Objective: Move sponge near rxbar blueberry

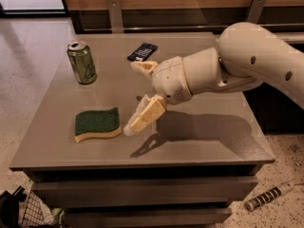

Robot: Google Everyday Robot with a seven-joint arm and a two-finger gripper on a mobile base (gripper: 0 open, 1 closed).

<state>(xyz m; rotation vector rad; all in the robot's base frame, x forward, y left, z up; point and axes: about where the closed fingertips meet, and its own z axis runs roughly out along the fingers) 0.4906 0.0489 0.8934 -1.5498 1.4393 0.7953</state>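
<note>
The sponge [97,122] will stay almost flat when I lift it by one end, because the pale yellow foam edge [99,135] looks thick and even.
The sponge [97,124], dark green on top over pale yellow foam, lies flat at the front left of the grey table [204,141]. The rxbar blueberry [142,52], a dark navy wrapper with white print, lies at the table's back middle. My gripper [134,99] is open, its cream fingers spread wide and empty. The near finger's tip [130,129] hangs just right of the sponge, a little above the table. The far finger [144,67] points toward the bar. The white arm reaches in from the right.
A green soda can [82,62] stands upright at the table's back left. A wooden wall with metal brackets runs behind the table. A wire basket [28,213] sits on the floor at the front left, and a striped handle-like tool [268,196] at the front right.
</note>
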